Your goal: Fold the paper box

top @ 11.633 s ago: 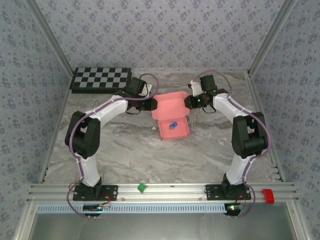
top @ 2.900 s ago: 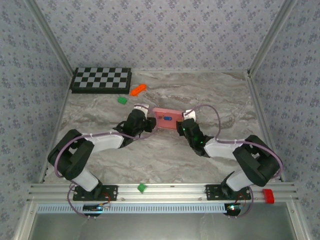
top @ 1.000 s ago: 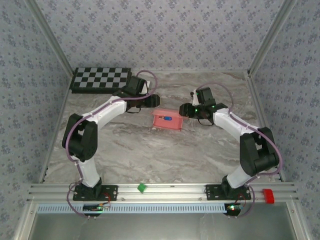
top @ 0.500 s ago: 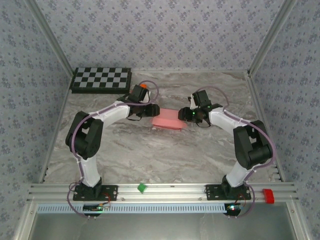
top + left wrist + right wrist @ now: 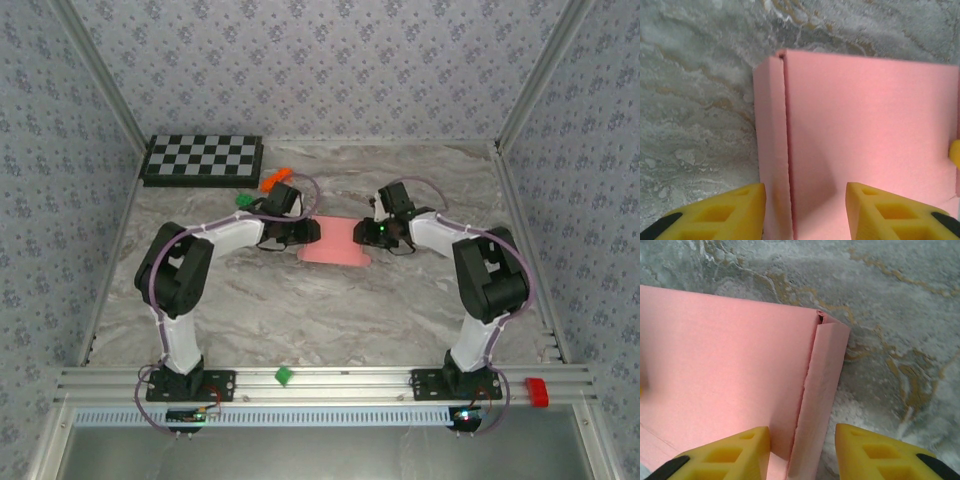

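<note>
My two grippers have the box's flared front end (image 5: 335, 262) outside their grasp, so I should turn it toward my right gripper and grab the back edge (image 5: 336, 217) with my left gripper.
The pink paper box (image 5: 335, 243) lies flat on the marble table with its lid down. My left gripper (image 5: 306, 232) is at the box's left end and my right gripper (image 5: 366, 235) is at its right end. In the left wrist view the box (image 5: 865, 140) shows a narrow side flap (image 5: 771, 150). My left gripper (image 5: 805, 210) is open astride that flap's seam, with one yellow finger (image 5: 720, 215) at the outer edge. In the right wrist view my right gripper (image 5: 802, 452) is open astride the box's (image 5: 725, 360) raised side flap (image 5: 822, 385).
A checkerboard (image 5: 202, 158) lies at the back left, with an orange block (image 5: 275, 179) and a green block (image 5: 243, 200) beside it. Another green block (image 5: 284, 376) and a red piece (image 5: 537, 392) sit on the front rail. Metal frame edges bound the table.
Both grippers have come down and inward onto the two ends of the box. Their jaws have narrowed. The lid now covers the inside, which was showing a second ago.
</note>
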Motion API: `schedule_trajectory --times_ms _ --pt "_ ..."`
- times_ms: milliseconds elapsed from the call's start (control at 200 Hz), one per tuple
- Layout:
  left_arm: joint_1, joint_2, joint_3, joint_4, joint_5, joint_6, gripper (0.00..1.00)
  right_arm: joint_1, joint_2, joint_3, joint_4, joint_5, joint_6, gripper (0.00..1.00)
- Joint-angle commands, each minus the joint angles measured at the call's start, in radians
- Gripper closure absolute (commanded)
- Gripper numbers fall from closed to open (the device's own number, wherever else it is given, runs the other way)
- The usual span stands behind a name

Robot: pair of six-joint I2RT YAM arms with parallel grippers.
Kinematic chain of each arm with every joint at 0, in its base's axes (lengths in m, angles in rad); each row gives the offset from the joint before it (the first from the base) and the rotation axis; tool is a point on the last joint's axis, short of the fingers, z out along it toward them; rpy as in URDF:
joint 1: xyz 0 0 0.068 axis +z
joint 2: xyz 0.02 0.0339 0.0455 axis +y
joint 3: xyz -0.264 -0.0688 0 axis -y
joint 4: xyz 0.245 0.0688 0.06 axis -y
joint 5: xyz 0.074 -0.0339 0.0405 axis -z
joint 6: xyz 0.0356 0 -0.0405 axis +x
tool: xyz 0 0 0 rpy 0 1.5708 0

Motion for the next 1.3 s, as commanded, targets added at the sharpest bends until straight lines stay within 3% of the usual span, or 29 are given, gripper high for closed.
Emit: schedule_trajectory --times_ms 0,320,505,685,855,1025,1204,1294 --pt "-0.015 -0.011 -0.036 0.047 -0.002 -0.045 0.57 0.009 0.058 0.038 -0.034 -0.019 -0.034 0.63" --pt "-0.079 -0.100 -0.152 0.120 -0.079 -0.149 0.62 0.025 0.200 0.235 -0.174 -0.024 -0.180 0.65" --pt "-0.134 -0.105 -0.186 0.153 -0.107 -0.205 0.62 0.037 0.247 0.333 -0.247 0.046 -0.241 0.64" --pt "-0.148 -0.161 -0.192 0.115 -0.168 -0.186 0.54 0.031 0.213 0.386 -0.273 0.114 -0.252 0.54" --pt "-0.147 -0.249 -0.152 0.006 -0.259 -0.103 0.39 0.011 0.136 0.394 -0.275 0.176 -0.233 0.48" --pt "-0.119 -0.298 -0.097 -0.080 -0.346 0.028 0.27 -0.001 0.007 0.275 -0.192 0.206 -0.192 0.46" --pt "-0.023 -0.223 0.005 -0.080 -0.197 0.246 0.23 -0.010 -0.167 0.064 -0.104 0.237 -0.137 0.46" --pt "0.008 -0.180 0.038 -0.053 -0.114 0.357 0.13 -0.016 -0.264 -0.056 -0.044 0.214 -0.114 0.46"
